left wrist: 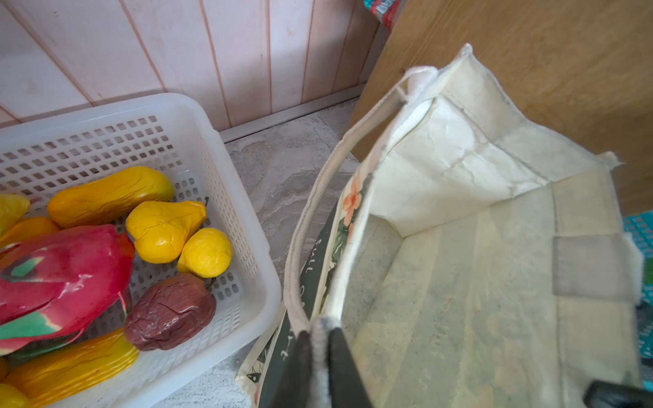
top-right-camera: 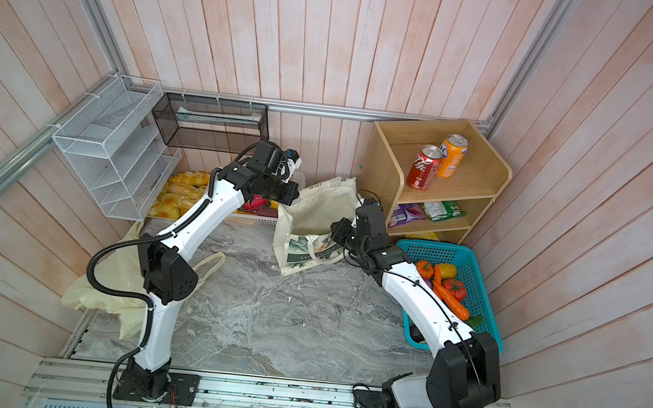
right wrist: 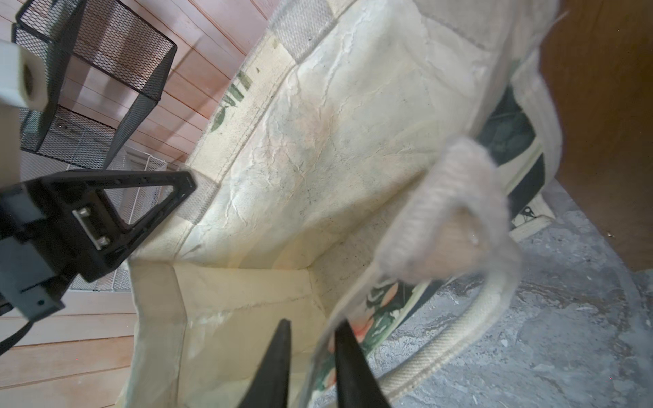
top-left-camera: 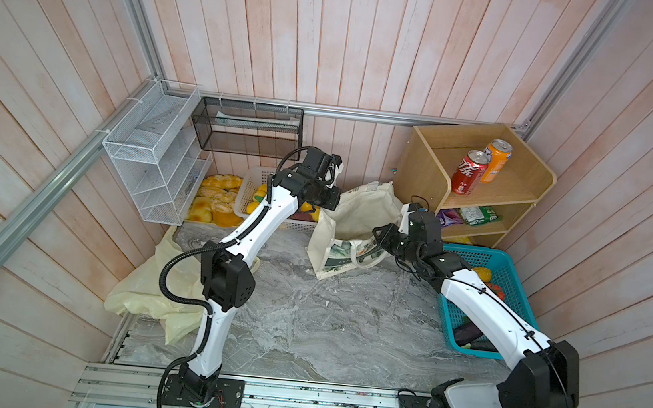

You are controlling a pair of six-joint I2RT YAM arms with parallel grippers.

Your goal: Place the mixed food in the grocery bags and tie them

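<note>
My left gripper should stay on the tote's rim while I pull the tote into the open space in front [top-left-camera: 351, 307], because the cream canvas tote stands tight [top-left-camera: 392, 188] against the wooden shelf.
The cream canvas tote [top-left-camera: 357, 217] [top-right-camera: 315, 212] with green leaf print stands open at the back of the table. My left gripper [left wrist: 319, 328] [top-left-camera: 324, 207] is shut on its rim beside a handle. My right gripper [right wrist: 312, 326] [top-left-camera: 376, 233] holds the opposite wall of the tote [right wrist: 318, 141] between its nearly closed fingers. The inside of the tote [left wrist: 459, 282] shows no food. The pale-yellow plastic bag [top-left-camera: 147, 289] [top-right-camera: 97, 292] lies crumpled at the left front. A red cola can [top-left-camera: 468, 173] and a purple snack packet [top-left-camera: 449, 218] sit on the shelf.
The wooden shelf [top-left-camera: 417, 161] stands right of the tote, holding an orange soda can [top-left-camera: 496, 161] and a green packet [top-left-camera: 478, 215]. A teal basket [top-right-camera: 437, 246] of vegetables sits under my right arm. A white basket [left wrist: 212, 141] of fruit sits left of the tote.
</note>
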